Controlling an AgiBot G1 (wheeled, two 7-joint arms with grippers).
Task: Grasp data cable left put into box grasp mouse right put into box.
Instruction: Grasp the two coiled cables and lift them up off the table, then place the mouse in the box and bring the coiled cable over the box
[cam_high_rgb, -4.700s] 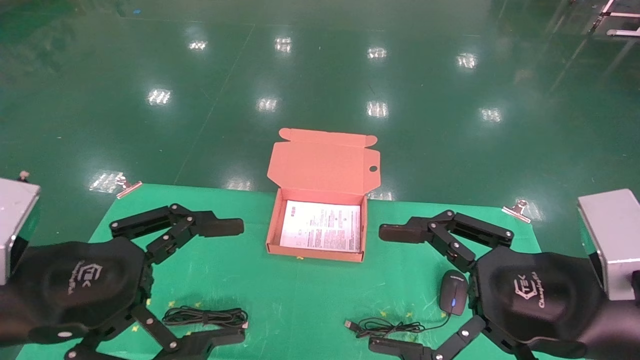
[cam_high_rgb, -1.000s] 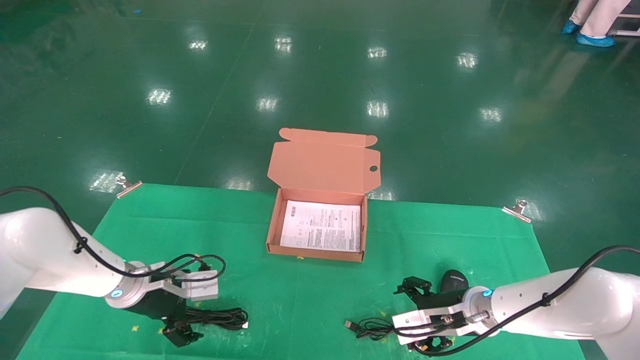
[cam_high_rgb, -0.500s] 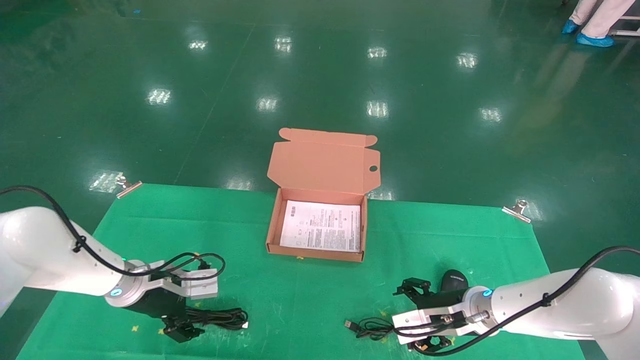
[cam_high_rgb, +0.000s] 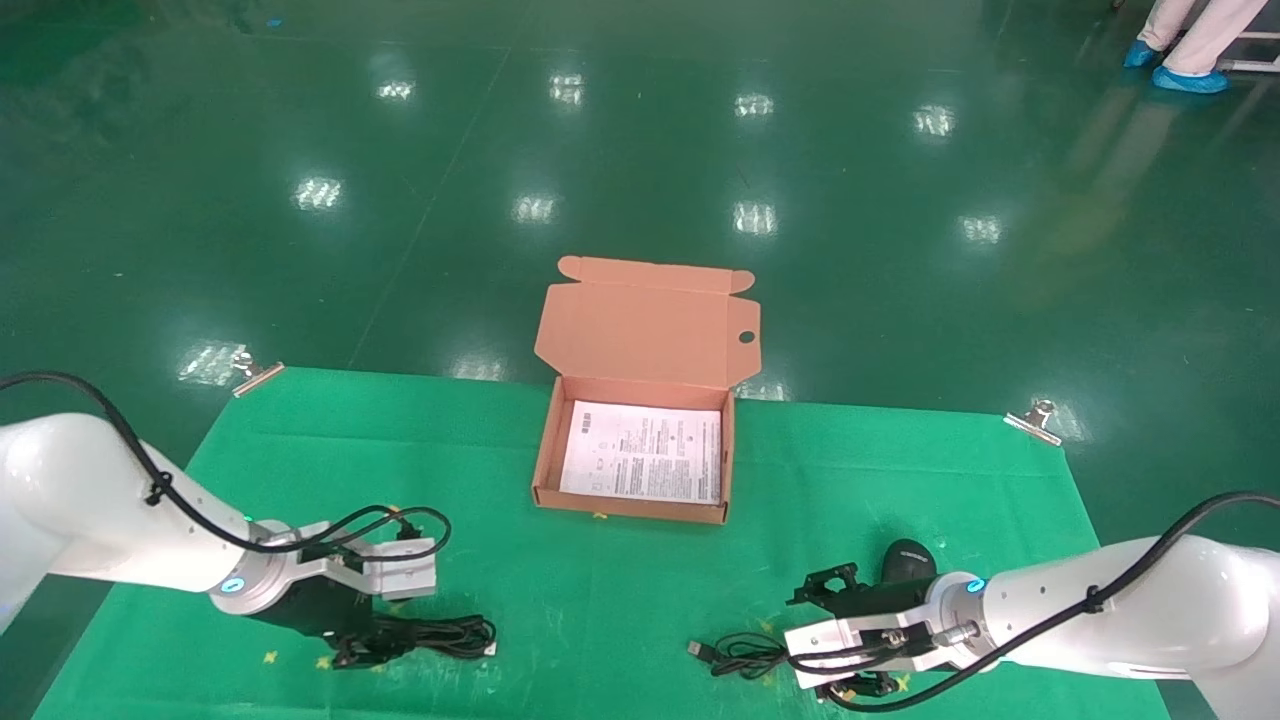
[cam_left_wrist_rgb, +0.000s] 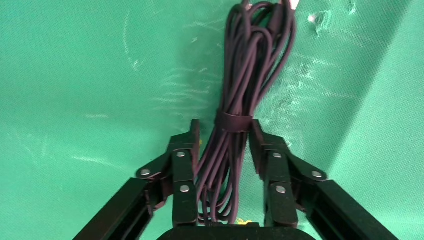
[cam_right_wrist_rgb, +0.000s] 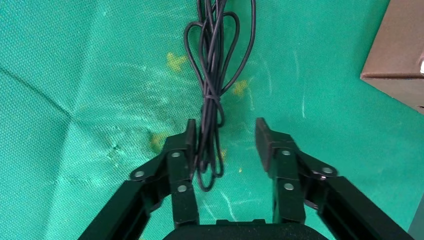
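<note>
The mouse's cord (cam_high_rgb: 908, 562) is tied in a bundle (cam_right_wrist_rgb: 212, 97). The bundle will stay together and the mouse will hang below it when I lift the cord.
The data cable (cam_high_rgb: 445, 633), a black strapped bundle, lies on the green mat at the front left. My left gripper (cam_high_rgb: 375, 640) is down over its near end; in the left wrist view its fingers (cam_left_wrist_rgb: 225, 127) stand either side of the bundle (cam_left_wrist_rgb: 255, 50), with a gap still between the left finger and the strap. The black mouse (cam_high_rgb: 905, 560) sits at the front right, its cord (cam_high_rgb: 745, 655) coiled to its left. My right gripper (cam_high_rgb: 842, 635) is open beside the mouse, straddling the cord (cam_right_wrist_rgb: 212, 75), which lies against one finger of it (cam_right_wrist_rgb: 226, 127). The orange-brown box (cam_high_rgb: 545, 450) stands open at the middle, with a white sheet (cam_high_rgb: 645, 452) inside.
The box lid (cam_high_rgb: 650, 325) stands up behind the box. A box corner (cam_right_wrist_rgb: 400, 60) shows in the right wrist view. Metal clips (cam_high_rgb: 258, 375) (cam_high_rgb: 1035, 420) hold the mat's far corners. A person's legs (cam_high_rgb: 1180, 40) are far off on the floor.
Both arms came down from in front of the camera to the mat. In the last second my left gripper's fingers closed in on the data cable; my right gripper closed partway.
</note>
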